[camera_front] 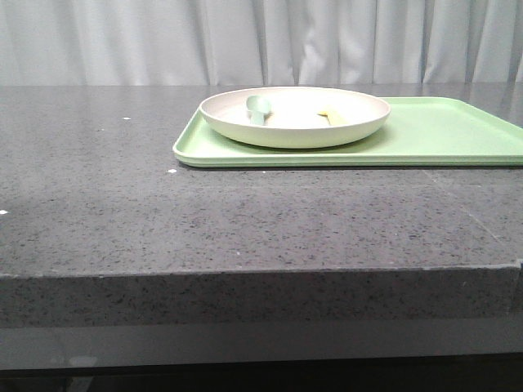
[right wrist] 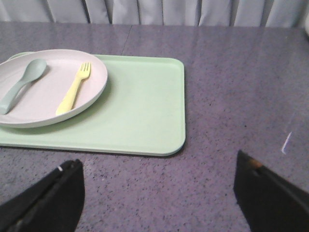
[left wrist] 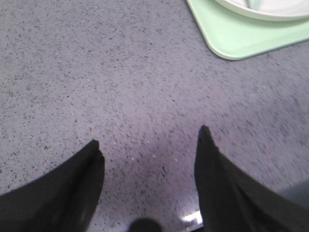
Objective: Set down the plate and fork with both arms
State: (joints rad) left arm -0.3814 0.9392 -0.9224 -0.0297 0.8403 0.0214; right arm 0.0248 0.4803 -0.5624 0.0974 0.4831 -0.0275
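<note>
Next, my right gripper lifts the fork (camera_front: 332, 118) out of the plate and puts it down on the tray's empty half (camera_front: 449, 131), because the fork is lying in the plate, far from my left gripper.
The cream plate (camera_front: 294, 131) (right wrist: 91, 92) rests on the left part of a light-green tray (camera_front: 441, 135) (right wrist: 145, 111). Inside the plate lies the pale-yellow fork (right wrist: 73, 89) (camera_front: 332, 117), next to a pale-green spoon (right wrist: 21, 83) (camera_front: 259, 108). My left gripper (left wrist: 148, 134) is open over bare grey table, short of the tray's corner (left wrist: 231, 41). My right gripper (right wrist: 159, 159) is open above the table, just in front of the tray's near edge, with nothing between its fingers. Neither arm shows in the front view.
The grey speckled tabletop (camera_front: 122, 204) ends in a thick front edge (camera_front: 245, 278). A pale curtain (camera_front: 261, 41) hangs behind the table. The right half of the tray is bare.
</note>
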